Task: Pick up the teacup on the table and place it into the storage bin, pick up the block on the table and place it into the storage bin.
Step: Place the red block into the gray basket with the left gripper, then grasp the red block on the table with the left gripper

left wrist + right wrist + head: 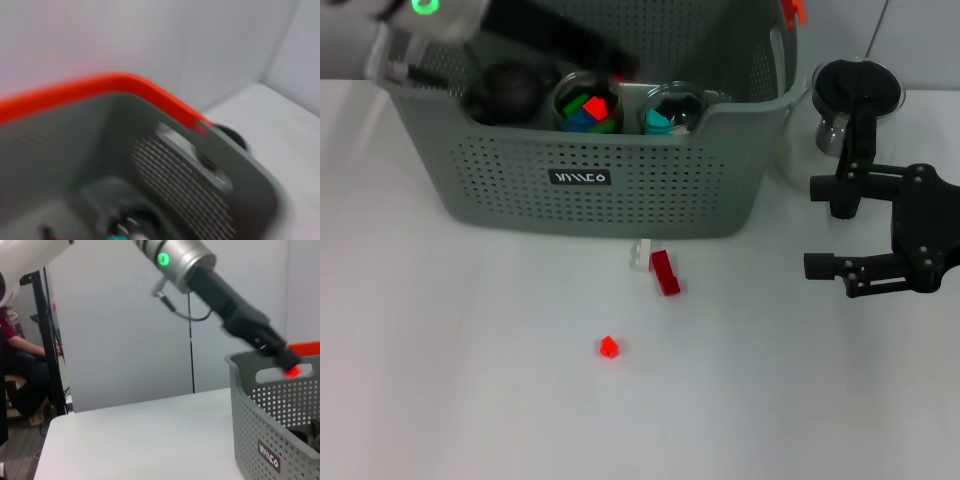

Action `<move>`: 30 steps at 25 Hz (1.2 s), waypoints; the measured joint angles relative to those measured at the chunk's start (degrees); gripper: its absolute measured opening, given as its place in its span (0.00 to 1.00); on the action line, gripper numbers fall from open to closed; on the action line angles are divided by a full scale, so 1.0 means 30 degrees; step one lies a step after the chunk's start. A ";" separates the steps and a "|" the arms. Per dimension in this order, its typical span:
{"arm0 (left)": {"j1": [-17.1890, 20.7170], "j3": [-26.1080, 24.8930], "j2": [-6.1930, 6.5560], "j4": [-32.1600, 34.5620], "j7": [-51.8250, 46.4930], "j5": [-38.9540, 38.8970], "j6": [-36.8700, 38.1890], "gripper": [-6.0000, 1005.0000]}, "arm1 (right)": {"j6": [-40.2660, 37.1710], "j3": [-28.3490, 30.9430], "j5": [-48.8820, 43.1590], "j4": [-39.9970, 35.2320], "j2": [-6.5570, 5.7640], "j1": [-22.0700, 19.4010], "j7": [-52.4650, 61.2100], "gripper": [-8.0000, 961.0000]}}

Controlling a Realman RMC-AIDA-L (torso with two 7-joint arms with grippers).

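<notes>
The red block at its tip (619,77) is within the storage bin's sides, so my left gripper should continue over the bin's open inside (670,55) and release the block there.
The grey-green storage bin (500,200) stands at the back of the table. Two glass teacups (588,106) (670,110) holding coloured blocks sit inside it, next to a dark round thing (510,90). My left arm reaches over the bin. Its gripper (618,68) (286,360) hangs above the rim, with a red block (292,372) showing at its tip. On the table in front of the bin lie a red block (665,272), a small white block (640,255) and a tiny red block (609,347). My right gripper (832,228) rests open at the right, holding nothing.
A glass pot with a black lid (855,95) stands right of the bin, just behind my right gripper. The bin's orange handle (125,85) arches over its far wall. A black stand (47,335) is beyond the table's far edge.
</notes>
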 joint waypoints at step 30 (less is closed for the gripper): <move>0.5932 0.3677 -0.0747 0.6761 0.5670 -0.3538 0.1855 0.88 | 0.0939 0.0307 -0.0002 0.0474 0.0396 0.0289 0.0743 0.97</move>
